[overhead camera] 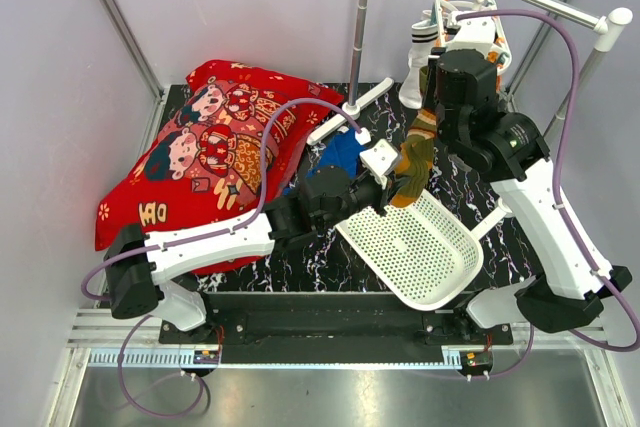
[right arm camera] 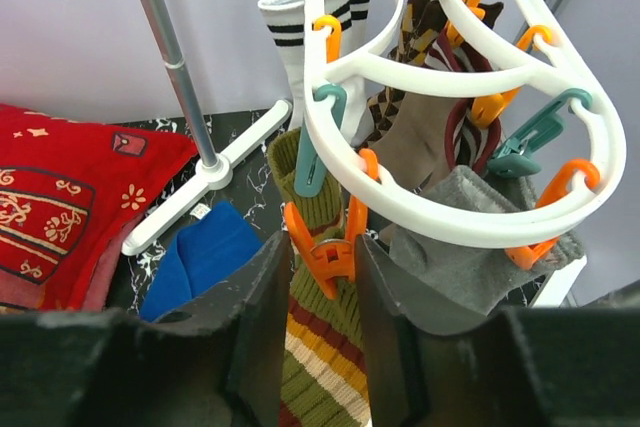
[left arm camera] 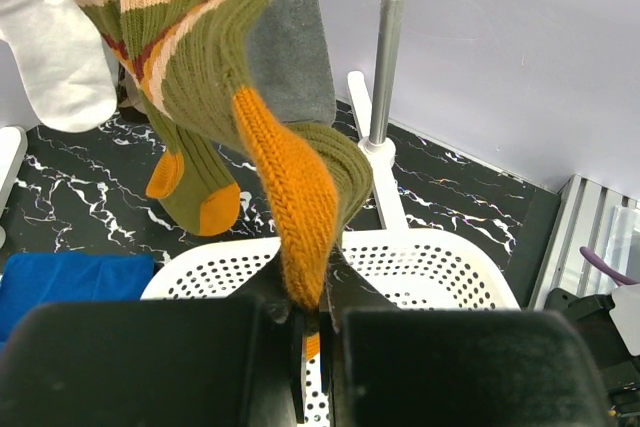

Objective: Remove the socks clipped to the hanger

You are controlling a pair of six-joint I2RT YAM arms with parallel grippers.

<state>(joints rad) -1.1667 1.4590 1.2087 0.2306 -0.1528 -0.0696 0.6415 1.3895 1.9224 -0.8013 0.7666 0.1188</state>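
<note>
The orange peg (right arm camera: 332,261) sits at a slant between the right gripper's fingers, so the robot's right gripper should open and set itself square to the peg's two arms (right arm camera: 300,231) before it squeezes the peg.
The white round clip hanger (overhead camera: 468,5) hangs from a rail at the back right; its rings (right arm camera: 450,219) carry orange and teal pegs. Clipped to it are white socks with dark bands (right arm camera: 290,27), a brown checked sock (right arm camera: 415,117), a grey sock (right arm camera: 470,257) and olive-green striped socks (right arm camera: 320,367). My right gripper (right arm camera: 320,247) has its fingers on both sides of the orange peg (right arm camera: 325,252) that holds one olive sock. My left gripper (left arm camera: 318,292) is shut on that sock's orange heel (left arm camera: 295,197), above the basket. In the top view the sock (overhead camera: 415,162) stretches from hanger to left gripper (overhead camera: 395,184).
A white perforated basket (overhead camera: 420,247) lies under the left gripper, also in the left wrist view (left arm camera: 450,257). A blue cloth (overhead camera: 340,157) lies beside it. A red patterned cushion (overhead camera: 210,157) fills the left. The rack's metal pole (overhead camera: 360,27) and white foot stand behind.
</note>
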